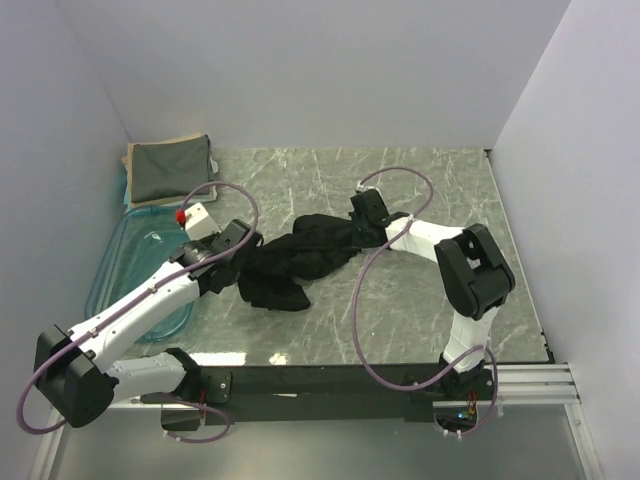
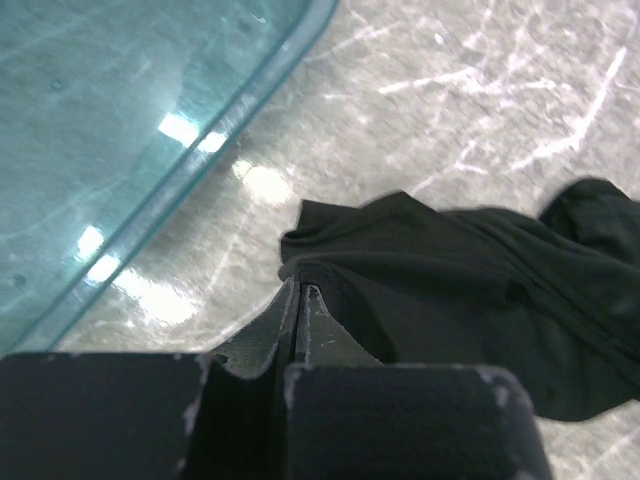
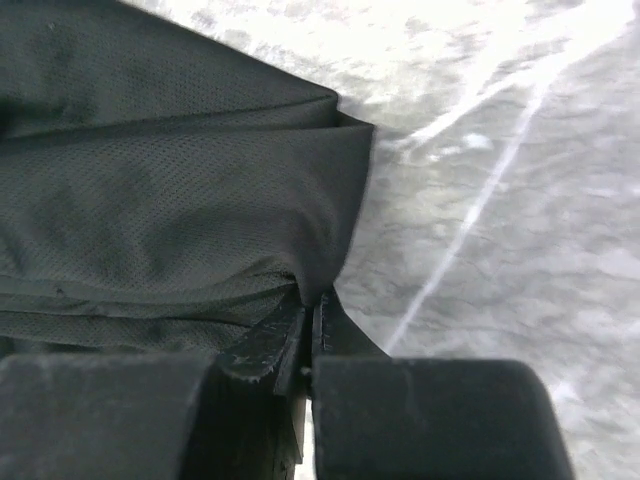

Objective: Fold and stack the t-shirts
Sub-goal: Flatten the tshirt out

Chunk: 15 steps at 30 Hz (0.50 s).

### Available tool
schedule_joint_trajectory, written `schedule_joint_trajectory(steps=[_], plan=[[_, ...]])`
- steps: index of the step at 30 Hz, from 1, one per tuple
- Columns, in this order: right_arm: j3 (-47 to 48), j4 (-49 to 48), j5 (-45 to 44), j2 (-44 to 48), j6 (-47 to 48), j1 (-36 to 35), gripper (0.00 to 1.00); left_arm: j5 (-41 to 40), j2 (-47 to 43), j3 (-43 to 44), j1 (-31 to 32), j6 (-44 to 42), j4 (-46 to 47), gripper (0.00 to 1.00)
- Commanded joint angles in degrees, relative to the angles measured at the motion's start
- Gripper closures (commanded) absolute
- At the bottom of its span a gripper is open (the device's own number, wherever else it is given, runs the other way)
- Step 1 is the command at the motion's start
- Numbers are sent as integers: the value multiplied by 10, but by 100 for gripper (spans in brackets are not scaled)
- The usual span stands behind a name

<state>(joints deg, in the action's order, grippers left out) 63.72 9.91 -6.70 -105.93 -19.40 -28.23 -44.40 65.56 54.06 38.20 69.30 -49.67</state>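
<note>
My left gripper should keep hold of its end while my right gripper pulls the cloth across the open marble (image 1: pixel 435 195) before folding, because the black t-shirt lies bunched (image 1: pixel 312 250) between my grippers.
A plain black t-shirt (image 1: pixel 305 255) lies bunched and stretched across the middle of the marble table. My left gripper (image 1: pixel 240 262) is shut on its left end; in the left wrist view the closed fingertips (image 2: pixel 300 292) pinch the shirt's edge (image 2: pixel 440 290). My right gripper (image 1: pixel 362 228) is shut on its right end; in the right wrist view the fingertips (image 3: pixel 315 305) pinch a fold of the black cloth (image 3: pixel 170 180). A folded dark grey-green shirt (image 1: pixel 168 170) lies on a folded beige shirt (image 1: pixel 196 139) at the back left corner.
A clear blue plastic tub (image 1: pixel 135 262) lies on the table's left side, under my left arm; its rim shows in the left wrist view (image 2: pixel 190 170). Walls close in on the left, back and right. Cables loop above both arms.
</note>
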Motion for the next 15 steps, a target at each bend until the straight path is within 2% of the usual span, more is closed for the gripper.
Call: schedule_joint_trajectory(steps=[1, 5, 8, 13, 15], plan=[[4, -2, -59, 69, 6, 4, 100, -8, 6, 31, -21, -27, 21, 99], [-4, 34, -140, 192, 1, 5, 100, -30, 0, 82, -35, -43, 27, 99], [-1, 66, -182, 276, 10, 13, 100, -52, -19, 119, -39, -77, 66, 99], [25, 103, -198, 391, 14, 31, 100, -71, -64, 189, -43, -136, 118, 99], [40, 123, -197, 439, 15, 38, 100, -53, -91, 200, -43, -161, 164, 99]])
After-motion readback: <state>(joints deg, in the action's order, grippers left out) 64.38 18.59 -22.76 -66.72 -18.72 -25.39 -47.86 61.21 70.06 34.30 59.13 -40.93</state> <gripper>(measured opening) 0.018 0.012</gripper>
